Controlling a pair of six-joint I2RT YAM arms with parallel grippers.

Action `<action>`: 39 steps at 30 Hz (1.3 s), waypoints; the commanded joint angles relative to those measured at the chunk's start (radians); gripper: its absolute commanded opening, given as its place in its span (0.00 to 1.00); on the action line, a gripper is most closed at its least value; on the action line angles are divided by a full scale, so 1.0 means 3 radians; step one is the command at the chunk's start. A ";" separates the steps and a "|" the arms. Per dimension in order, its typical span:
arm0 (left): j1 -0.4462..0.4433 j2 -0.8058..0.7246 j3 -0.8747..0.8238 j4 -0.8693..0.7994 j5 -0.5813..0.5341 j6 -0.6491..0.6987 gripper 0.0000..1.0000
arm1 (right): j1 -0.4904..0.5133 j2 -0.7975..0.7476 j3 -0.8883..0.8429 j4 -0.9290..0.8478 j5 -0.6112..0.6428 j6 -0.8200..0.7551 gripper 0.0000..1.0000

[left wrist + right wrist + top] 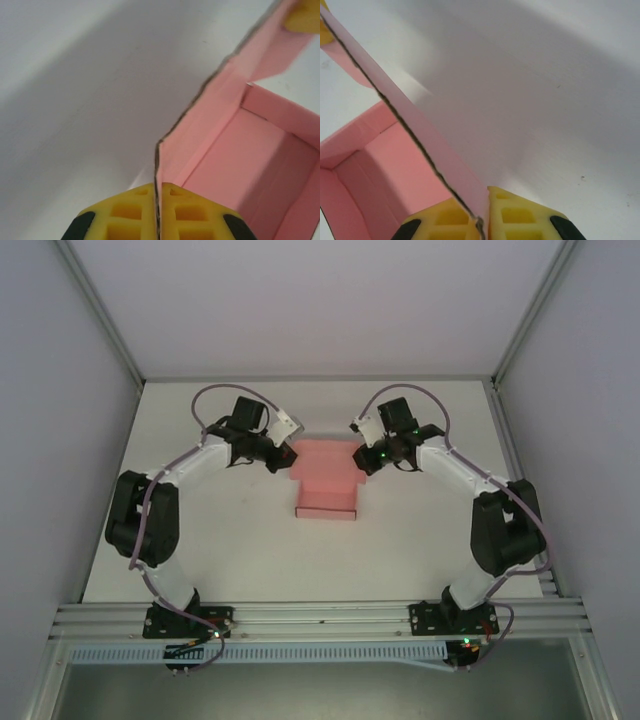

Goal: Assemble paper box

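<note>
The box's raised side (328,456) is in both grippers and stands back at the box's far side. Next, I swing that side over the open hollow (328,497), toward the box's near edge.
The pink paper box (325,478) lies at mid-table, partly folded, with raised walls and an open hollow inside. My left gripper (284,457) is shut on the box's far left edge; in the left wrist view its yellow fingers (129,212) pinch the thin card wall (200,115) between them. My right gripper (364,457) is shut on the far right edge; its yellow fingers (520,215) clamp the same raised wall (420,127) from the other end. The box's pink interior (250,170) (375,170) shows beside each gripper.
The white table (200,540) spreads around the box, with free room toward the near edge. White enclosure walls and metal frame posts (115,330) stand at the back and sides. A metal rail (320,618) carries both arm bases.
</note>
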 commanded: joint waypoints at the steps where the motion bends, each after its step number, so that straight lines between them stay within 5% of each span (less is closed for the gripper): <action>1: -0.0180 -0.0230 -0.0059 0.0336 -0.0998 -0.0861 0.00 | 0.0122 -0.0245 -0.0145 0.0393 0.0536 0.0431 0.08; 7: -0.0621 -0.0385 -0.0310 0.0677 -0.2226 -0.1779 0.00 | 0.0375 -0.0426 -0.0397 0.0925 0.1530 0.1051 0.07; 12: -0.0854 -0.0579 -0.0525 0.0938 -0.2699 -0.2226 0.00 | 0.0445 -0.0501 -0.0706 0.1556 0.2117 0.1742 0.03; 18: -0.0862 -0.0546 -0.0570 0.1167 -0.2778 -0.2473 0.00 | 0.0505 -0.0415 -0.0958 0.2243 0.2289 0.2201 0.05; 39: -0.0876 -0.0257 -0.1398 0.2730 -0.2298 -0.2789 0.00 | 0.0599 -0.0018 -0.1619 0.3279 0.2170 0.1969 0.06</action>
